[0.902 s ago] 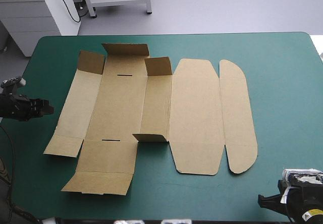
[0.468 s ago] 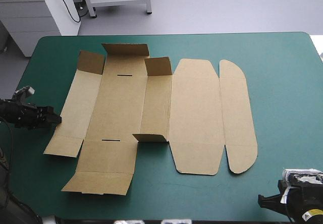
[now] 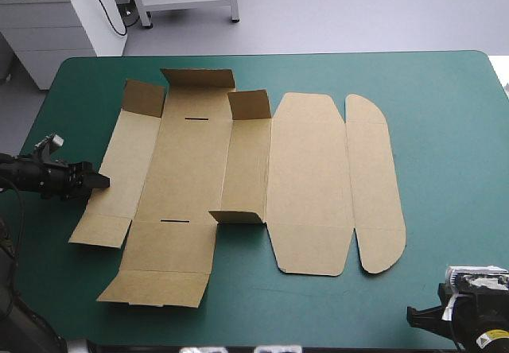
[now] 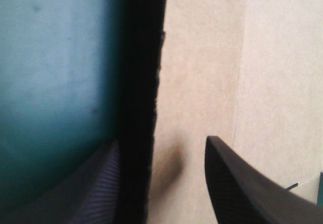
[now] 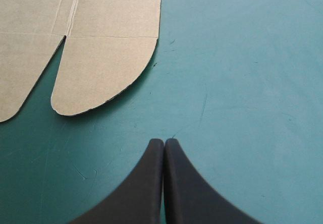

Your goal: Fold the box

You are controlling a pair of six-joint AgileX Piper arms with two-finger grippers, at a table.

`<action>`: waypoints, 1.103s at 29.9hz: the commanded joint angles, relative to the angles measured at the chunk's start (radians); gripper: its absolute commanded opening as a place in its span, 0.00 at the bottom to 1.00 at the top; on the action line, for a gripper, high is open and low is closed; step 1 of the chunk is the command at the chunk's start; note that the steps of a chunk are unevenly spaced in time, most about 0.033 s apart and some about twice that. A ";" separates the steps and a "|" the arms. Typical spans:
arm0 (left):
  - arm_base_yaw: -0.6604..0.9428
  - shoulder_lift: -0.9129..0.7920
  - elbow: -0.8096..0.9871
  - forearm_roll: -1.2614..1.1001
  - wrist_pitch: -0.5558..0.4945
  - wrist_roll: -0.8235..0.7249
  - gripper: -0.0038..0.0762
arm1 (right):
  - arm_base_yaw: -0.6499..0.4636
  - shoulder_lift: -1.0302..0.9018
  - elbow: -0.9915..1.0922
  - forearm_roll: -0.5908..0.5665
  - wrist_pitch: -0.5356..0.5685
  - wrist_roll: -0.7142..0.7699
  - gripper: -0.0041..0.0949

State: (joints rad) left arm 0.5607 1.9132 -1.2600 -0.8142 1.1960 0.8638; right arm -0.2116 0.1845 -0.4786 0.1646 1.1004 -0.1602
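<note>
A long crease (image 3: 147,170) runs along the brown box's side panel (image 3: 124,158). The panel will therefore swing up at the crease together with its end flaps when I lift the panel's edge.
The brown box (image 3: 306,178) lies as a cut sheet across the middle of the table, mostly flat. Small flaps stand up at its far left (image 3: 143,97), at its far middle (image 3: 250,103) and near its centre (image 3: 237,216). My left gripper (image 3: 99,181) is low at the sheet's left edge. In the left wrist view it (image 4: 161,183) is open, and the box (image 4: 202,72) edge runs between its fingers, one finger over the board. My right gripper (image 3: 413,317) is at the table's near right corner, shut (image 5: 164,146), with the box's rounded flap (image 5: 106,67) ahead of it.
The teal-green cover (image 3: 445,114) lies bare between the box's right side and the table's right edge. A narrower strip of cover (image 3: 64,130) borders the sheet on the left, where my left arm comes in.
My left gripper has moved to the right and reached the sheet's left edge. The box and the right arm have not moved.
</note>
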 commanded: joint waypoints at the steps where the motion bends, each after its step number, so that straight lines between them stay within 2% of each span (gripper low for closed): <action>1: -0.049 -0.026 -0.022 -0.050 0.097 -0.001 0.52 | 0.002 0.012 -0.021 0.005 -0.060 -0.008 0.02; 8: -0.142 -0.014 -0.022 0.011 0.097 -0.004 0.52 | 0.002 0.012 -0.021 0.005 -0.060 -0.008 0.02; 15: -0.153 -0.014 -0.022 0.054 0.097 -0.053 0.51 | 0.002 0.012 -0.021 0.005 -0.060 -0.008 0.02; 18: -0.153 -0.014 -0.022 0.070 0.097 -0.053 0.48 | 0.002 0.012 -0.021 0.005 -0.060 -0.008 0.02; 25: -0.153 -0.014 -0.022 0.141 0.097 -0.061 0.30 | 0.002 0.012 -0.021 0.005 -0.060 -0.008 0.02; 31: -0.154 -0.014 -0.022 0.146 0.097 -0.036 0.04 | 0.002 0.012 -0.021 0.005 -0.060 -0.008 0.02; 33: -0.163 -0.014 -0.022 0.163 0.097 -0.014 0.04 | 0.002 0.012 -0.021 0.005 -0.060 -0.008 0.02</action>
State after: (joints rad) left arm 0.4138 1.9254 -1.2795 -0.7718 1.2151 0.8189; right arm -0.2116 0.1845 -0.4786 0.1646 1.0996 -0.1602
